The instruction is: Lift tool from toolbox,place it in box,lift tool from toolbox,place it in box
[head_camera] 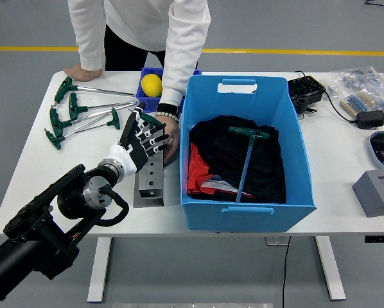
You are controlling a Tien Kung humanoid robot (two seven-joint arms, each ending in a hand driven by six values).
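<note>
The wrench's hidden slim stem will slide free when I lift, because small round holes (151,175) line the holder's top below the wrench's green handle (152,120).
A grey metal tool holder (149,180) stands on the white table (38,167) left of the blue box (243,151). A green T-handle wrench (148,120) sticks up from the holder's far end. My left hand (142,137) hovers over that end with fingers spread, the green handle between thumb and fingers. A person's hand (170,140) steadies the holder from the right. One green T-handle wrench (246,159) lies in the blue box on dark clothes. Several more wrenches (76,112) lie at the table's far left.
A small blue bin with a yellow ball (151,85) sits behind the holder. The person's other hand (83,70) rests on the far left edge. Black adapters and cables (320,96), plastic bags (362,90) and a grey block (377,191) lie on the right.
</note>
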